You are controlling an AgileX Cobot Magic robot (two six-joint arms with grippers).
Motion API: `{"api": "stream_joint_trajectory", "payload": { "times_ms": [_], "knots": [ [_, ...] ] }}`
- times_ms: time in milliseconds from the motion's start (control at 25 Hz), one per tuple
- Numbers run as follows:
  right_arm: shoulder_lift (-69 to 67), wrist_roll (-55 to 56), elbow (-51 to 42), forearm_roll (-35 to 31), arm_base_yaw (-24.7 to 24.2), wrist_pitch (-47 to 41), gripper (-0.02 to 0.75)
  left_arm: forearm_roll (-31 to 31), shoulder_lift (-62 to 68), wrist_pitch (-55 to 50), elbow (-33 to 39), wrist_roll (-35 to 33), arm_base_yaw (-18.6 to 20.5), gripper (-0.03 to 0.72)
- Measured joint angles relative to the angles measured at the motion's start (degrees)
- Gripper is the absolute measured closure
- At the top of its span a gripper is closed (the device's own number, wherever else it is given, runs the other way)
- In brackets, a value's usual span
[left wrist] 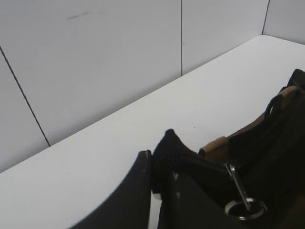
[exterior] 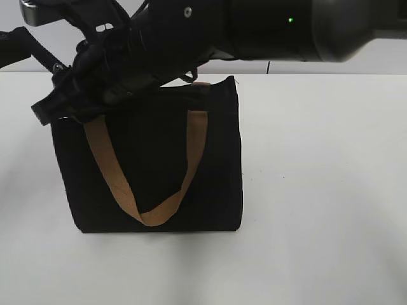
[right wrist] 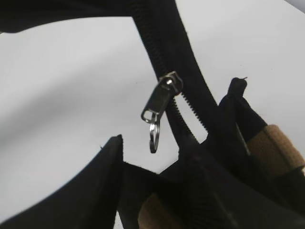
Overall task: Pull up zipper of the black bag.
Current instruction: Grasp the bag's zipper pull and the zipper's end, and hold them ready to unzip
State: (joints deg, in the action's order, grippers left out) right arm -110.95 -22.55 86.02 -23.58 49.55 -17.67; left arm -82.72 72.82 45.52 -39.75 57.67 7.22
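Observation:
My gripper will slide the zipper pull [right wrist: 161,98] to the bag's far end when it pulls, and this will close the zipper's teeth, which split into two rows [right wrist: 191,112] ahead of the zipper pull.
The black bag [exterior: 159,159] stands upright on the white table, with a tan handle [exterior: 114,171] hanging down its front. My left gripper [left wrist: 155,169] is shut on the black fabric at the end of the bag's top edge [left wrist: 171,145]. The zipper, a small silver pull tab [right wrist: 162,99] with a ring [right wrist: 153,136], hangs free from the black zip track; it also shows in the left wrist view [left wrist: 238,186]. My right gripper [right wrist: 152,152] is open just below the pull tab, not touching it. Both arms meet at the bag's top left corner [exterior: 60,101].
The white table [exterior: 318,190] runs around the bag on all sides. A pale panelled wall [left wrist: 95,62] stands behind the table. My right arm [exterior: 267,25] crosses above the bag from the upper right.

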Motion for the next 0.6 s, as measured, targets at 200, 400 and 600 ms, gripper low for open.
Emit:
{"api": "stream_joint_trajectory", "payload": {
  "times_ms": [200,400,600],
  "knots": [
    [0.0,-1.1,0.0,0.0,0.2,0.0,0.476,0.0,0.0,0.1,0.0,0.0,0.0,0.666],
    [-0.2,-2.3,0.0,-0.1,1.2,0.4,0.477,0.0,0.0,0.4,0.0,0.0,0.0,0.666],
    [-0.7,-2.0,0.0,-0.2,1.3,3.3,0.479,0.0,0.0,0.8,0.0,0.0,0.0,0.666]
  ]
}}
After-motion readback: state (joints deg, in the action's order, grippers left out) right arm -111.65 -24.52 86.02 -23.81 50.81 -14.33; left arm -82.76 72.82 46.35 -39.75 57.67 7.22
